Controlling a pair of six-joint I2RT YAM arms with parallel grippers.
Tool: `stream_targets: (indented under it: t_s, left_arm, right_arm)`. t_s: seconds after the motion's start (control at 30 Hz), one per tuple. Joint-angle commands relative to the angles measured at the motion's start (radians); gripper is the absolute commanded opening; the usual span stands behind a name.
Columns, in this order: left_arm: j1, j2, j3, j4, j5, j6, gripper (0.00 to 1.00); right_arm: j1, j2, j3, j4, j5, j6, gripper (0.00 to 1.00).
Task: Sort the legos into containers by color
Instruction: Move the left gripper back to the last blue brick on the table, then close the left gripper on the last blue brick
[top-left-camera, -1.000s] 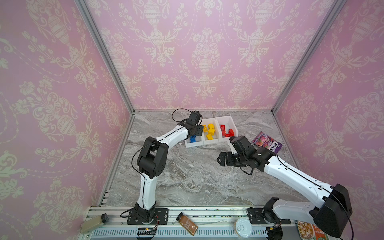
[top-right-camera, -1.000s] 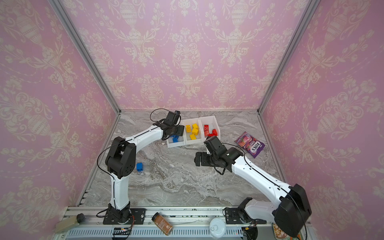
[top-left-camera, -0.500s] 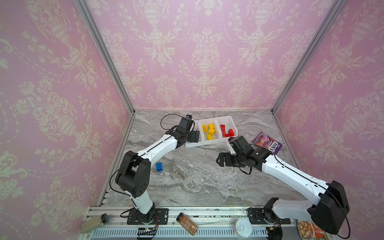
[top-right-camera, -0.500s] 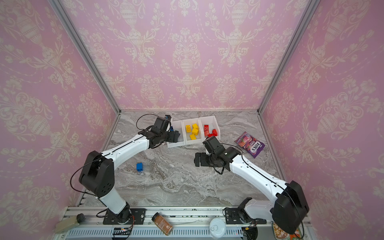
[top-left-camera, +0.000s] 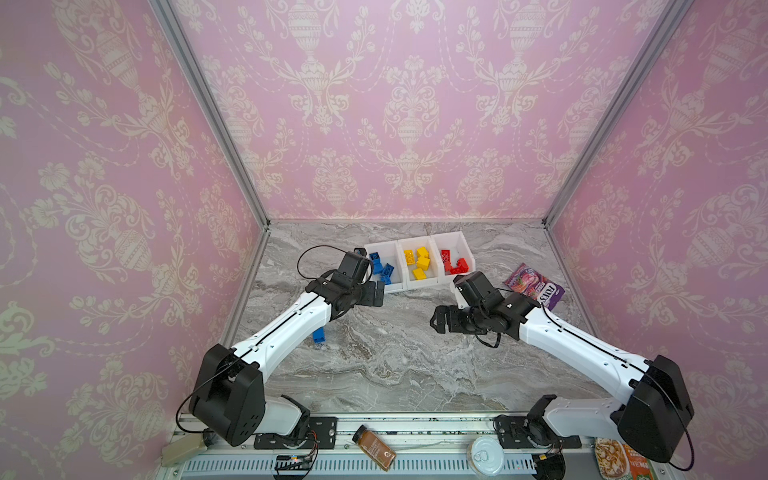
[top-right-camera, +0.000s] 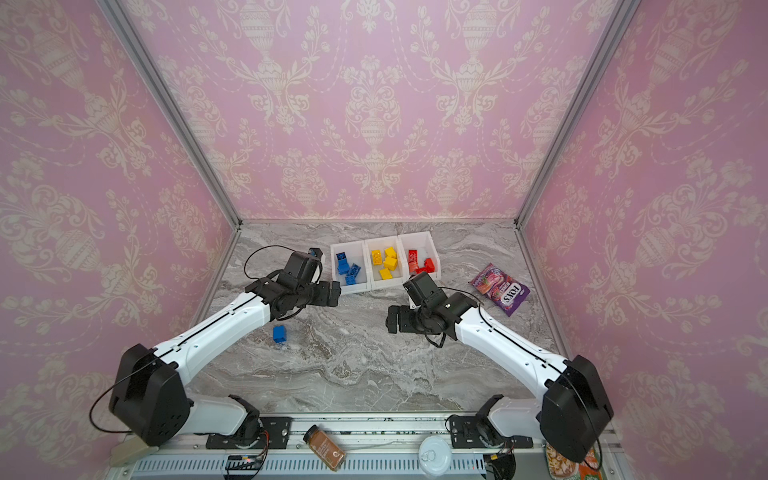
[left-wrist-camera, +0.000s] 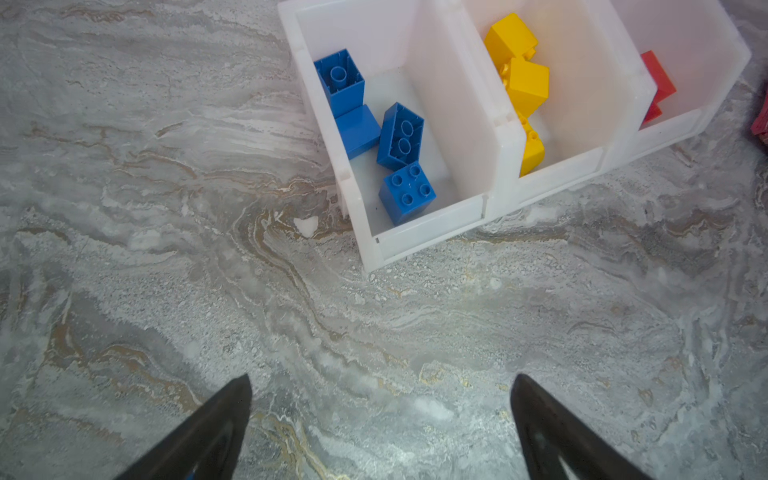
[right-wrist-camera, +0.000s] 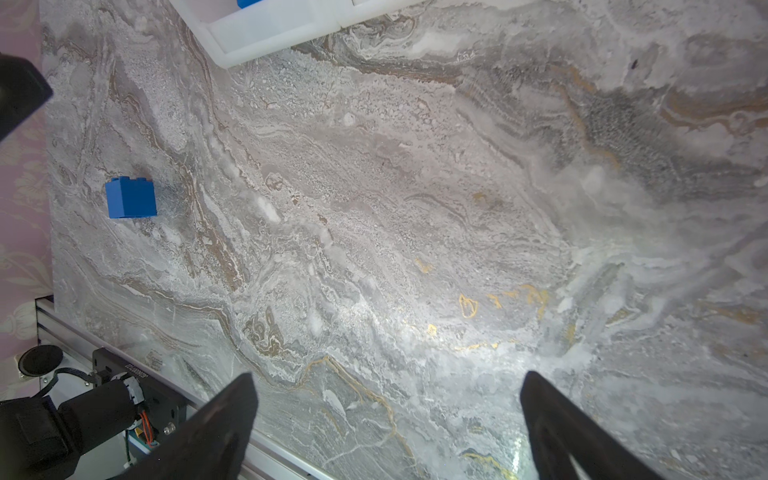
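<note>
I should keep moving my left gripper, fingers wide apart, toward the lone blue lego (top-right-camera: 279, 333) that stands clear on open marble, and close it on the lego's sides (top-right-camera: 279, 336).
Three white containers (top-left-camera: 420, 284) (top-right-camera: 384, 283) stand in a row at the back of the marble table. In the left wrist view the left one (left-wrist-camera: 432, 232) holds several blue legos (left-wrist-camera: 401, 137), the middle one yellow legos (left-wrist-camera: 525, 83), the right one red legos (left-wrist-camera: 658, 83). One blue lego (top-left-camera: 318, 334) (top-right-camera: 279, 334) (right-wrist-camera: 131, 203) sits alone on the table beside my left forearm. My left gripper (top-left-camera: 376, 293) (top-right-camera: 332, 293) (left-wrist-camera: 382, 378) is open and empty, just in front of the blue container's corner. My right gripper (top-left-camera: 440, 320) (top-right-camera: 392, 320) (right-wrist-camera: 388, 376) is open and empty over bare marble.
A purple candy bag (top-left-camera: 536, 286) (top-right-camera: 500, 289) lies right of the containers, behind my right wrist. On the front rail are a spice bottle (top-left-camera: 374, 446), a white-lidded can (top-left-camera: 486, 455) and snack packets (top-left-camera: 619, 457). Pink walls close in three sides.
My left gripper has drawn back from over the blue container to the table in front of it, and its jaws have spread wide. The right arm has hardly moved.
</note>
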Motion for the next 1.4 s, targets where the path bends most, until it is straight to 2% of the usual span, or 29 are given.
stream_targets:
  t_s: [0.0, 0.27, 0.57, 0.83, 1.03, 1.37]
  left_arm:
    - [0.019, -0.040, -0.022, -0.168, -0.046, -0.025, 0.99]
    - [0.144, -0.100, -0.063, -0.360, -0.076, -0.036, 0.99]
    - [0.303, -0.104, -0.143, -0.311, -0.004, -0.050, 0.95]
    - [0.351, -0.041, -0.168, -0.277, 0.013, -0.051, 0.84]
    - [0.377, 0.088, -0.128, -0.317, 0.055, -0.013, 0.77]
    - [0.402, 0.145, -0.101, -0.288, 0.044, 0.001, 0.63]
  right_arm:
    - [-0.001, 0.009, 0.011, 0.012, -0.017, -0.021, 1.00]
    - [-0.009, 0.016, 0.014, 0.023, -0.031, -0.059, 1.00]
    - [-0.012, 0.025, 0.011, 0.040, -0.039, -0.065, 1.00]
    - [-0.016, 0.009, 0.001, 0.043, -0.040, -0.063, 1.00]
    - [-0.018, 0.006, 0.003, 0.042, -0.048, -0.062, 1.00]
    - [-0.018, -0.008, -0.006, 0.051, -0.043, -0.054, 1.00]
